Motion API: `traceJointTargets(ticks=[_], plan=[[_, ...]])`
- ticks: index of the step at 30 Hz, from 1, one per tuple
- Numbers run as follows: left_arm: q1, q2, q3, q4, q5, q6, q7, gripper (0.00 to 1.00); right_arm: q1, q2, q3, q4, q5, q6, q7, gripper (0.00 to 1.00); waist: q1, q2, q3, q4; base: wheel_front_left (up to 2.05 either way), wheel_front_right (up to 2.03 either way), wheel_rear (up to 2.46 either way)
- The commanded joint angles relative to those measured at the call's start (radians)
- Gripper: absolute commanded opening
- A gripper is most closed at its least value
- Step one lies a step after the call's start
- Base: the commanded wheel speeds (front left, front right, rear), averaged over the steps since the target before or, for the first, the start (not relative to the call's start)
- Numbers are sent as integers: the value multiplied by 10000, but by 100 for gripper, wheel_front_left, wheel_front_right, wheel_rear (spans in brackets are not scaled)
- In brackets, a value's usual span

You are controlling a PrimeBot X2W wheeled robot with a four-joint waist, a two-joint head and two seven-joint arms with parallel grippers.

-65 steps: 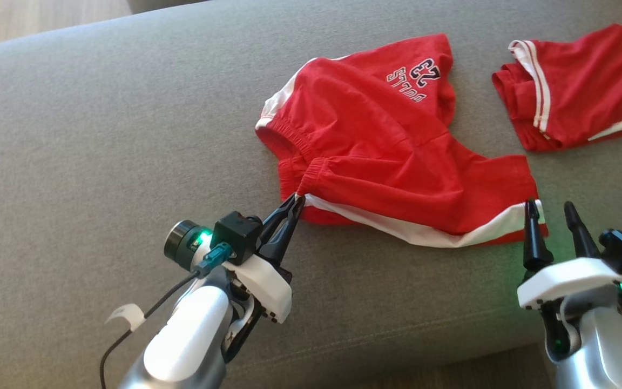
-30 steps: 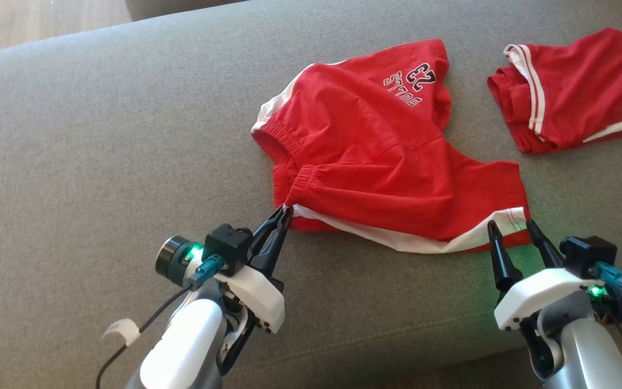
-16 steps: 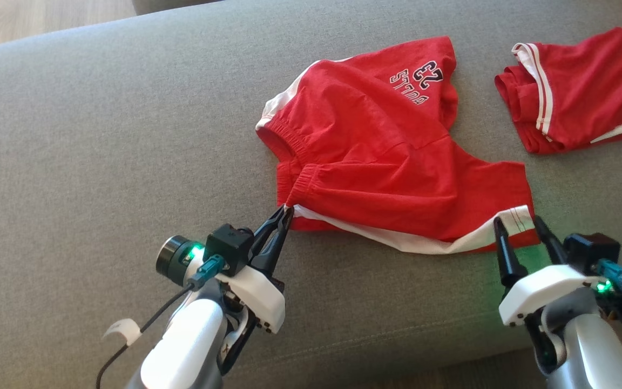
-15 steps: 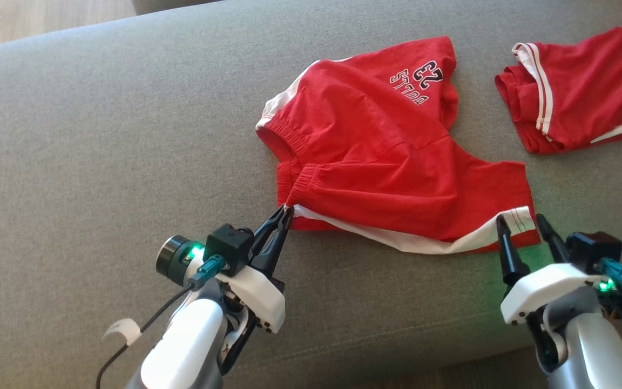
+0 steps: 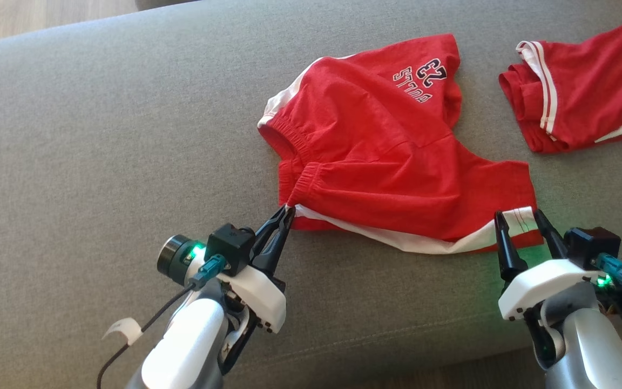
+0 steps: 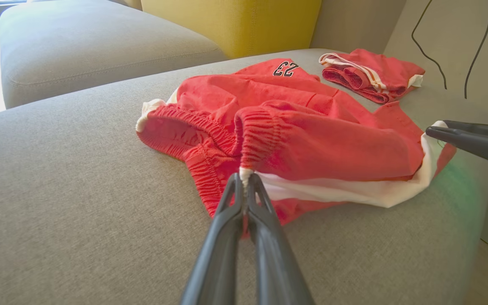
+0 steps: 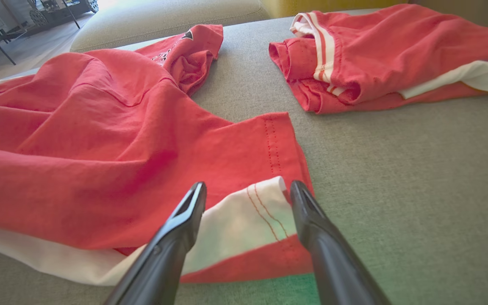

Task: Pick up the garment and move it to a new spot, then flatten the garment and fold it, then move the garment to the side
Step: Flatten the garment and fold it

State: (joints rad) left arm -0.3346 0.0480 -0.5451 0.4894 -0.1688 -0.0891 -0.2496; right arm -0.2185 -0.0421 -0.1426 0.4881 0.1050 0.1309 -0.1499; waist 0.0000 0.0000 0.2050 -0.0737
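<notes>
My gripper will draw the crumpled leg (image 5: 412,192) straight and smooth when it pulls, because the white stripe (image 5: 412,242) curves loosely between the waistband and the hem corner.
The garment (image 5: 386,156) is a pair of red shorts with white side stripes and a "23" print, lying crumpled on the grey sofa cushion (image 5: 100,135). My left gripper (image 5: 288,208) is shut on the white end of the waistband at the near left corner, seen pinched between the fingers in the left wrist view (image 6: 245,178). My right gripper (image 5: 519,215) stands open at the near right hem corner, its fingers straddling the white stripe (image 7: 261,203). The garment (image 7: 100,140) spreads to the left in that view.
A second red garment (image 5: 575,86) with white stripes lies folded at the far right of the cushion, also seen as a folded red garment (image 7: 388,55) in the right wrist view. Another grey cushion (image 6: 91,42) and a yellow cushion (image 6: 235,21) stand behind. The cushion's front edge runs just below both grippers.
My right gripper has crept forward so its open fingers now reach around the hem corner. The left gripper keeps its hold and has not moved. The camera shifted slightly.
</notes>
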Motion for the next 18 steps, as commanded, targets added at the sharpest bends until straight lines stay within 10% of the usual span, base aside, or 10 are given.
traceJointTargets(ticks=[1, 3, 4, 5, 18], plan=[[-434, 23, 251, -248, 20, -6, -122, 0, -274, -81, 273, -239, -15, -2, -114, 100, 0, 0, 10, 11, 0, 0, 0], [-450, 23, 246, -238, 30, -8, -122, 0, -297, -81, 295, -220, 17, -2, -108, 100, 0, 0, 36, 33, 0, 0, 0], [-460, 23, 249, -235, 36, -8, -122, 0, -309, -81, 309, -214, 32, -2, -96, 84, 0, 0, 53, 42, 0, 0, 0], [-478, 23, 267, -224, 52, -6, -122, 0, -327, -81, 337, -202, 41, -2, -74, 0, 0, 0, 75, 60, 0, 0, 0], [-345, 22, 635, -510, -124, 27, -122, 0, -292, -81, 207, -779, -142, -2, -455, 0, 0, 0, -263, 27, 0, 0, 0]])
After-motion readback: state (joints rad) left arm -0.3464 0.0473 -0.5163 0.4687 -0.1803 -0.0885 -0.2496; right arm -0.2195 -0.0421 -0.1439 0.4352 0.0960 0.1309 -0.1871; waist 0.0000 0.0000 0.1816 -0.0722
